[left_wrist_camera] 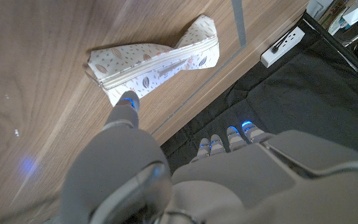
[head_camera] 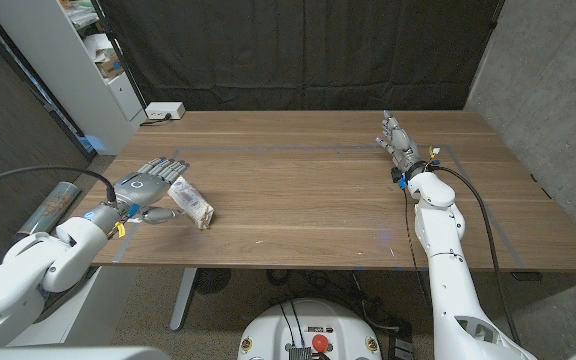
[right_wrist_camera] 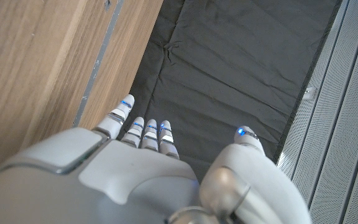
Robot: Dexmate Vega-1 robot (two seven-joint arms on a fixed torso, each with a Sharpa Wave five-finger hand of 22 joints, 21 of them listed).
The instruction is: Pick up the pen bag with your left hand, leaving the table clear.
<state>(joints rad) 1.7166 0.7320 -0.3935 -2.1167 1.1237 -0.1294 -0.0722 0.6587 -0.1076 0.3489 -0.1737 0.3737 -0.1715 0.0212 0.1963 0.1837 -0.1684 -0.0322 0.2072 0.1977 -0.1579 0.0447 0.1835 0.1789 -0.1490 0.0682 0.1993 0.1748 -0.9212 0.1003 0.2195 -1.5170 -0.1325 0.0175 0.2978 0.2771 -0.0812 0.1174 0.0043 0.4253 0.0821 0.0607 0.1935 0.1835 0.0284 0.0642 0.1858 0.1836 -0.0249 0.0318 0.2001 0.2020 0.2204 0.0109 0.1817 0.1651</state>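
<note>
My gripper is going to lift the pen bag, and the pen bag will buckle and its zip will bend, because the pen bag's soft side caves (head_camera: 192, 203) in beside the zip (left_wrist_camera: 175, 50).
The pen bag (head_camera: 191, 201) is a cream pouch with a leaf print and a zip, lying on the wooden table (head_camera: 298, 190) near its left front. My left hand (head_camera: 149, 186) hovers right beside the bag on its left side, fingers spread and holding nothing. In the left wrist view the thumb tip (left_wrist_camera: 128, 101) points at the bag's (left_wrist_camera: 157, 61) zip edge, touching or nearly touching it; the other fingers (left_wrist_camera: 229, 140) reach past the table edge. My right hand (head_camera: 397, 139) stands at the far right of the table, fingers extended, with nothing in it.
A white power strip (head_camera: 163, 111) lies at the table's back left corner. A white shelf unit (head_camera: 78, 60) stands to the left of the table, a black curtain (head_camera: 298, 50) behind it. Cables run along my right forearm (head_camera: 438, 215).
</note>
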